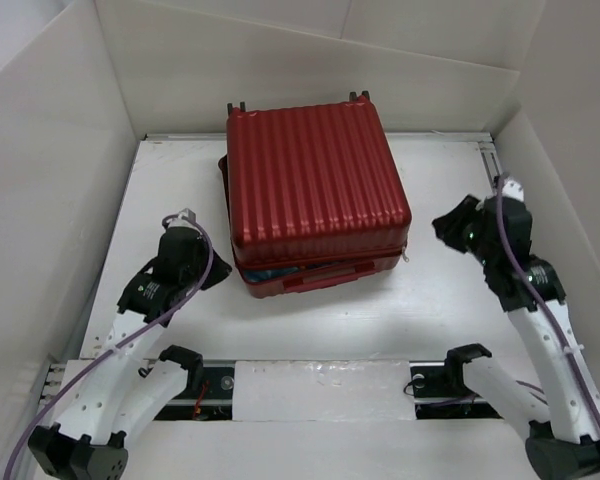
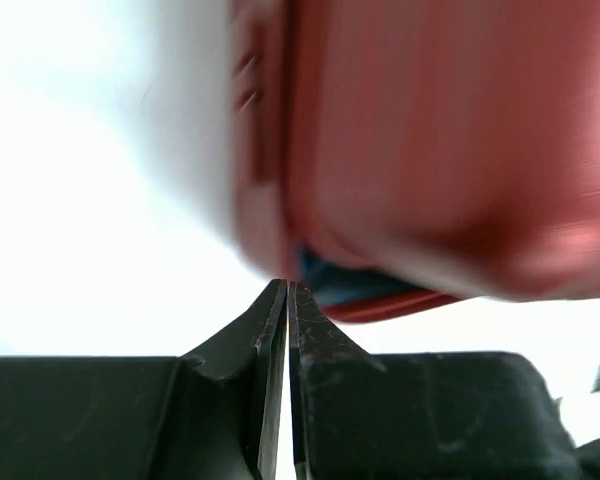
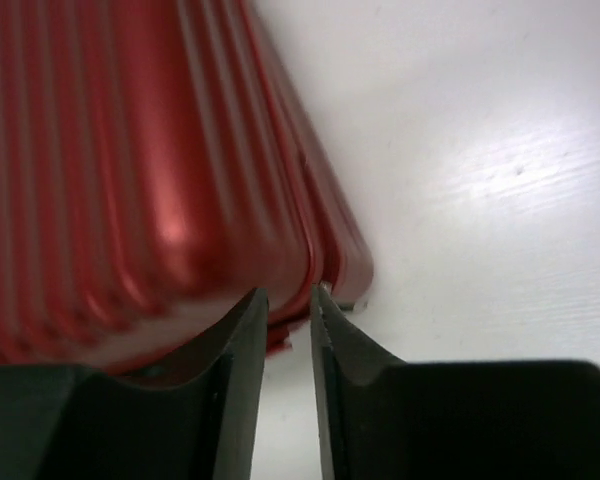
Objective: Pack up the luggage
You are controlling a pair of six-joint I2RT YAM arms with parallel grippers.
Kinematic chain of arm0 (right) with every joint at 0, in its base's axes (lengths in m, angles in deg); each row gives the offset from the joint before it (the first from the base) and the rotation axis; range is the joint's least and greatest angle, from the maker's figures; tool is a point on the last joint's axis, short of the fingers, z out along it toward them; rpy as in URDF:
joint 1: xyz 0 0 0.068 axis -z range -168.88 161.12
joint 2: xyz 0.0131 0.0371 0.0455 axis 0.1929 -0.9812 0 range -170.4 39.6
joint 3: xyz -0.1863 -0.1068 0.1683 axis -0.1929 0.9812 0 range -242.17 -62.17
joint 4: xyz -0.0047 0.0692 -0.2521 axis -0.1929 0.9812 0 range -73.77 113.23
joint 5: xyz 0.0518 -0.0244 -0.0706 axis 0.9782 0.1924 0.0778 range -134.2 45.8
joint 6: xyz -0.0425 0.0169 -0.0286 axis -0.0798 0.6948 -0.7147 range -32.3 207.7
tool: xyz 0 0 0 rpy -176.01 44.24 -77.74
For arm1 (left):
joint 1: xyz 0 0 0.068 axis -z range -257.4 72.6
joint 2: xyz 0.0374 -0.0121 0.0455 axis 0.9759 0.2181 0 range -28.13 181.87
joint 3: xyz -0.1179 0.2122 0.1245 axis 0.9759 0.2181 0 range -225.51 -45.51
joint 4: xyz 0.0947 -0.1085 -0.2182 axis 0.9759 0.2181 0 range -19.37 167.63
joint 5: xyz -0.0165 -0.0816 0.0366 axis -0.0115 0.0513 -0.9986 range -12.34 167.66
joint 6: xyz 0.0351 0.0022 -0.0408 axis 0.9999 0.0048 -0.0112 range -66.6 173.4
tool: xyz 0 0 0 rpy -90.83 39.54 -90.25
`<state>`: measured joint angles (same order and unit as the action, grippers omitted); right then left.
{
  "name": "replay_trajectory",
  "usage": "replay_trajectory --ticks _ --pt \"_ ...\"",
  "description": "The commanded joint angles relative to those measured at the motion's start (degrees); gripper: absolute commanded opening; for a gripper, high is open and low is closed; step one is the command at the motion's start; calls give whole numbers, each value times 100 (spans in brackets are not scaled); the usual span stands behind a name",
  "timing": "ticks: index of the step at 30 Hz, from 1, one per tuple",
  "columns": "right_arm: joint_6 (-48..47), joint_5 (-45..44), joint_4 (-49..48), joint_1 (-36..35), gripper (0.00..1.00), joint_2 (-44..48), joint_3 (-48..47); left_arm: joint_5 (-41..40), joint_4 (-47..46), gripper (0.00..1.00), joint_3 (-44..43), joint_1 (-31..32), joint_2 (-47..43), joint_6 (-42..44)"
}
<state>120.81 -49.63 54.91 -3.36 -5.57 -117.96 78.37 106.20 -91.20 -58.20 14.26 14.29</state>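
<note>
The luggage's front gap [image 1: 280, 272] is open, and its zipper pull [image 1: 405, 256] hangs at the luggage's corner across from my left gripper. Next, I reach for the zipper pull with my right gripper.
The luggage [image 1: 315, 185], a dark-red ribbed hard-shell suitcase, lies flat in the middle of the white table [image 1: 430, 310]. Its lid rests almost down, and a narrow gap along the front edge shows blue lining [image 1: 273, 271]. My left gripper [image 1: 222, 274] sits shut and empty just off the case's front left corner. In the left wrist view its tips [image 2: 287, 286] point at the blurred luggage [image 2: 430, 150] and the blue lining [image 2: 345, 288] in the gap. My right gripper [image 1: 439, 226] hovers by the front right corner. Its jaws [image 3: 288, 296] stand slightly apart with nothing between them, still short of the luggage's [image 3: 130, 180] seam, off to its right and above it.
White panels wall the table in on the left [image 1: 50, 180], back [image 1: 310, 60] and right [image 1: 580, 170]. A metal rail [image 1: 320, 385] with both arm bases runs along the near edge. Bare table surface lies on either side of the case.
</note>
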Motion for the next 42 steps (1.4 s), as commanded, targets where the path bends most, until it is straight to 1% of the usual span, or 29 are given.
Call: replay_trajectory --ticks 1,2,4,5,7,8,9,10,11,12,15,16,19,22,24,25,27,28,30,31,32,33,34,35,37,38,39,41,42 --pt "134 296 -379 515 28 -1032 -677 42 801 1 253 31 -64 -140" --pt "135 384 -326 656 27 -1264 -809 443 733 1 349 31 -64 -245" --pt "214 245 -596 657 24 -1642 -881 859 522 1 736 31 -143 -377" --pt "266 244 -1068 727 23 -1749 -742 1156 242 3 876 31 -213 -378" --pt "267 866 -1309 780 23 -2056 -670 1273 4 5 1149 31 -214 -378" --pt "345 1025 -1310 780 23 -2388 -670 1361 -267 7 1150 31 -31 -308" --pt "346 1192 -1362 545 23 -2513 -670 1440 -348 9 1150 83 67 -307" --pt "416 1194 -1458 404 23 -2593 -540 1493 -436 9 1150 84 163 -247" --pt "556 1194 -1529 237 21 -2655 -477 1546 -542 11 1150 145 329 -246" --pt "653 1194 -1686 -69 21 -2655 -416 1685 -751 11 1150 145 401 -194" --pt "995 1404 -2004 -563 21 -2760 -231 1862 -1208 16 1290 145 655 -193" --pt "996 1457 -2074 -860 21 -2822 -231 1863 -1289 16 1291 145 726 -193" --pt "1067 1518 -2136 -1240 21 -3094 -502 1950 -1579 17 1291 145 980 -245" --pt "1067 1458 -2084 -1373 21 -3235 -880 1530 -1659 17 1090 145 1043 -412" --pt "996 1002 -1803 -1373 21 -3288 -1152 1222 -1711 17 888 145 1043 -483" --pt "883 878 -1706 -1373 21 -3218 -1206 1221 -1712 17 834 145 1043 -483" --pt "777 650 -1451 -1233 26 -3052 -1258 1221 -1764 17 729 145 1096 -535" --pt "724 553 -1346 -1172 33 -2790 -1207 1221 -1669 17 659 145 1044 -536" --pt "724 333 -1083 -1171 41 -2429 -1040 985 -1370 17 658 145 728 -536" --pt "828 158 -1012 -1171 46 -2209 -726 879 -1256 17 580 145 596 -536" --pt "916 156 -959 -1171 53 -1737 -531 791 -1133 17 501 145 464 -536" --pt "1109 87 -819 -1223 55 -1480 -321 616 -940 17 500 145 228 -536" --pt "1241 86 -748 -1224 55 -1234 -101 519 -851 20 422 145 130 -536" --pt "1329 86 -695 -1224 55 -744 336 440 -772 22 325 145 68 -536" --pt "1470 217 -503 -1285 52 -345 717 316 -543 23 237 145 67 -536" --pt "1471 366 -414 -1285 49 -222 945 316 -490 25 149 145 154 -536" --pt "1471 428 -326 -1285 44 -90 1008 316 -438 26 148 145 216 -536" --pt "1375 429 -185 -1496 38 -89 1070 368 -384 30 78 145 270 -536" --pt "1261 481 -185 -1557 38 -89 1070 368 -384 30 78 145 270 -536"
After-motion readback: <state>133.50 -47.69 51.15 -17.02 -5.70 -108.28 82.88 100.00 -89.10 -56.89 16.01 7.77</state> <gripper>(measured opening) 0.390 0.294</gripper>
